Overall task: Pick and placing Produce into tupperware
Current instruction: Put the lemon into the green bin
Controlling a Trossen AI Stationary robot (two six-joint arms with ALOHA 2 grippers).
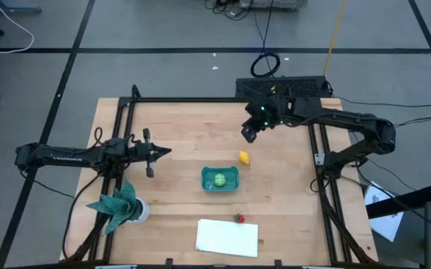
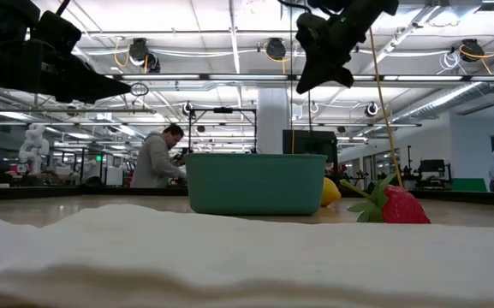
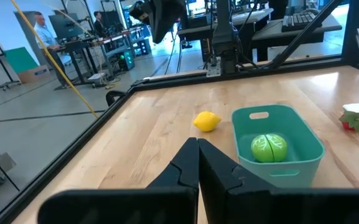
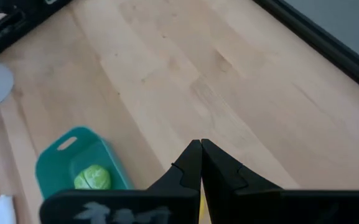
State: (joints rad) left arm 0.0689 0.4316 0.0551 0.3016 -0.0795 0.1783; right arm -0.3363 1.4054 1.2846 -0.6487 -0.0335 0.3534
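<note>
The yellow lemon (image 4: 202, 206) has my right gripper hanging closed beyond it, so next I move the gripper back, point it down and open its fingers around the lemon (image 1: 243, 158).
The teal tupperware (image 1: 219, 179) stands mid-table with the green round piece (image 1: 219, 180) lying inside it; both also show in the left wrist view, the tupperware (image 3: 277, 146) and the green piece (image 3: 269, 148). The yellow lemon piece (image 1: 243, 157) lies on the wood just beyond the tupperware's far right corner. The red piece (image 1: 239, 218) lies at the far right corner of the white rectangle (image 1: 228, 237). My right gripper (image 1: 249, 134) is shut and empty, in the air just beyond the lemon. My left gripper (image 1: 166, 152) is shut and empty, to the left of the tupperware.
A teal leafy plant in a white pot (image 1: 118, 203) stands near my left arm at the table's near left. The white rectangle lies at the near edge. A black frame (image 1: 200, 99) runs along the table's far and side edges. People show in the room beyond.
</note>
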